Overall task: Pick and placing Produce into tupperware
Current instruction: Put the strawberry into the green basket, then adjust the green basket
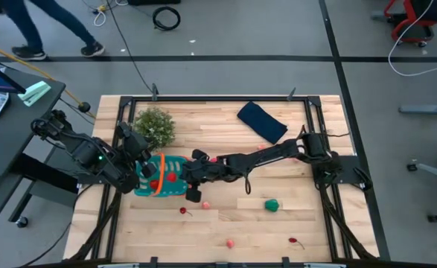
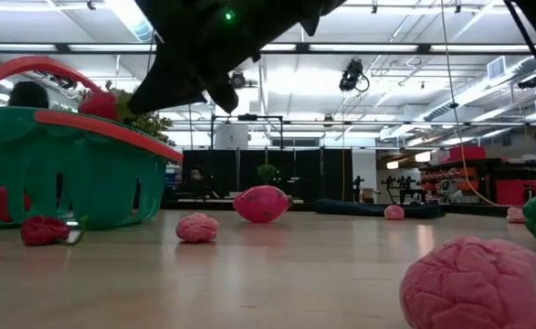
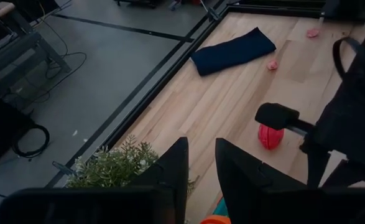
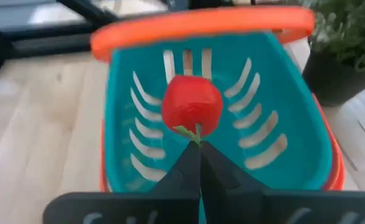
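Observation:
The orange handle point(image 1: 159, 176) stands up across the basket's opening point(image 4: 247, 118). My right gripper should drop the red fruit inside, and my left gripper should fold the handle down.
The teal basket point(image 1: 166, 162), with its orange rim point(image 4: 201, 25), stands left of the table's middle. My right gripper point(image 4: 199, 152) reaches in from the right and is shut on a small red fruit point(image 4: 191, 104) hanging over the basket's hollow point(image 4: 132, 124). My left gripper point(image 3: 202, 168) hovers high over the basket's left end, its fingers a narrow gap apart with nothing between them. Loose produce lies on the wood: a green piece point(image 1: 272, 205), a red one point(image 1: 182, 211), a pink one point(image 1: 230, 243) and another red one point(image 1: 295, 241). My right gripper pinches the red fruit's green stem point(image 4: 187, 131) between its two fingertips. The fingers slant down from the table's right side. The fruit sticks out just beyond the fingertips, lifted clear above the inside of the basket.
A bushy potted plant point(image 1: 155, 126) stands just behind the basket at the far left. A dark blue folded cloth point(image 1: 261, 121) lies at the far edge. A pink-red piece point(image 1: 212, 158) sits close behind my right arm. The table's near half is mostly bare wood point(image 1: 330, 223).

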